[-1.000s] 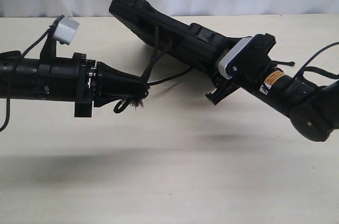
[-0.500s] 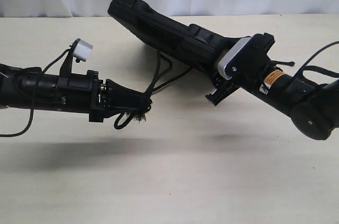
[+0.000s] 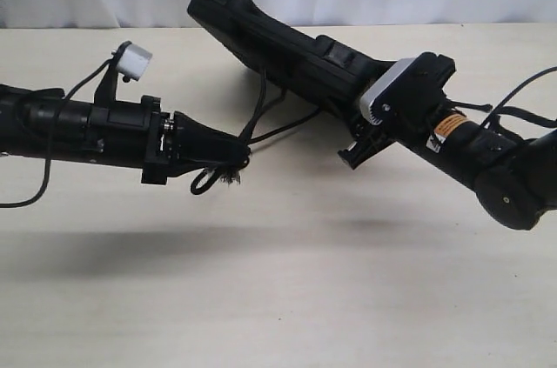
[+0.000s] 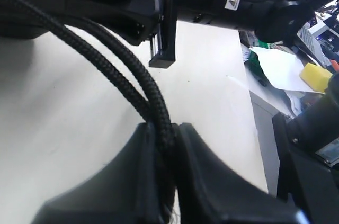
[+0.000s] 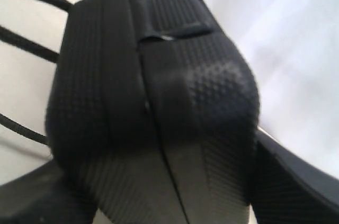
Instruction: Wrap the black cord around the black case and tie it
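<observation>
My left gripper has the black cord (image 3: 257,114) running straight down to it from the black case, so it should bring the cord up against the case's long side.
The black case (image 3: 270,46) is held tilted above the table, its far end raised toward the back. My right gripper (image 3: 348,103) is shut on its near end; in the right wrist view the textured case (image 5: 159,86) fills the space between the jaws. The black cord (image 3: 258,111) hangs from the case's underside down to my left gripper (image 3: 244,157), which is shut on it. Two braided strands (image 4: 132,73) run into the closed left jaws. A short loop and the frayed grey tuft (image 3: 228,179) hang just below the left fingertips.
The pale table (image 3: 287,290) lies under both arms, with a white backdrop behind. The left wrist view shows papers and a yellow object (image 4: 315,75) off the table's edge. Smooth arm cables (image 3: 522,94) trail by the right arm.
The left gripper has come down slightly and edged right, still holding the cord. The case has shifted a little to the right and up with the right gripper.
</observation>
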Robot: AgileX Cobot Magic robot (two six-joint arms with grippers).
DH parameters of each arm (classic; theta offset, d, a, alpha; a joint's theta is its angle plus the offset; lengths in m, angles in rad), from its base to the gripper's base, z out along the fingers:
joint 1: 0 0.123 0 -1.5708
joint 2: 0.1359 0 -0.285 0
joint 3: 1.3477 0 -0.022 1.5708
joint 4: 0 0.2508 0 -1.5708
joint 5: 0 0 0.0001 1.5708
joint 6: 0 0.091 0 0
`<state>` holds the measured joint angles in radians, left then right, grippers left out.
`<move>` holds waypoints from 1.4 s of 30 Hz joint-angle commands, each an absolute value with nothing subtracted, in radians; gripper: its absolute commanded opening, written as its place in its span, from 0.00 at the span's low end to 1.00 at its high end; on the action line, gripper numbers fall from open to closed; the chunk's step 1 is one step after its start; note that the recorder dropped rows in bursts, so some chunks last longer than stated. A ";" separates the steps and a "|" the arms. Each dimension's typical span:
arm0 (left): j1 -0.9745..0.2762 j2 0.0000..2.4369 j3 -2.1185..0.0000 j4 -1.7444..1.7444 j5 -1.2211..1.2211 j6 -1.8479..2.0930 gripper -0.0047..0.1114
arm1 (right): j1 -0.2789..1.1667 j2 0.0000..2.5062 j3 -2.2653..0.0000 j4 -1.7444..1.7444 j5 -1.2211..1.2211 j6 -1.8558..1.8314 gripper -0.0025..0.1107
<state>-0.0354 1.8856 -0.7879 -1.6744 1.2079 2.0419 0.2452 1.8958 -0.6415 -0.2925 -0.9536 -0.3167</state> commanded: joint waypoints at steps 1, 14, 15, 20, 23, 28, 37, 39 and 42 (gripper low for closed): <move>-0.036 1.816 -0.793 -1.674 1.221 2.022 0.04 | 0.236 1.906 -0.636 -0.252 -0.887 -0.284 0.06; -0.036 1.881 -0.793 -1.744 1.221 2.123 0.04 | 0.236 1.906 -0.636 -0.254 -0.885 -0.284 0.06; -0.036 1.888 -0.793 -1.744 1.221 2.127 0.04 | 0.236 1.906 -0.636 -0.254 -0.886 -0.282 0.06; -0.036 1.924 -0.793 -1.744 1.221 2.143 0.04 | 0.236 1.906 -0.636 -0.254 -0.886 -0.272 0.06; -0.036 1.945 -0.793 -1.744 1.221 2.143 0.04 | 0.236 1.906 -0.636 -0.254 -0.886 -0.272 0.06; -0.036 1.954 -0.793 -1.744 1.197 2.137 0.04 | 0.236 1.906 -0.636 -0.254 -0.886 -0.272 0.06; -0.036 1.987 -0.902 -1.744 1.148 2.005 0.04 | 0.236 1.906 -0.636 -0.321 -0.886 -0.272 0.06; -0.036 2.000 -0.933 -1.744 1.152 1.979 0.04 | 0.236 1.906 -0.636 -0.363 -0.886 -0.272 0.06; -0.036 2.026 -0.972 -1.744 1.152 1.925 0.04 | 0.236 1.906 -0.636 -0.376 -0.886 -0.272 0.06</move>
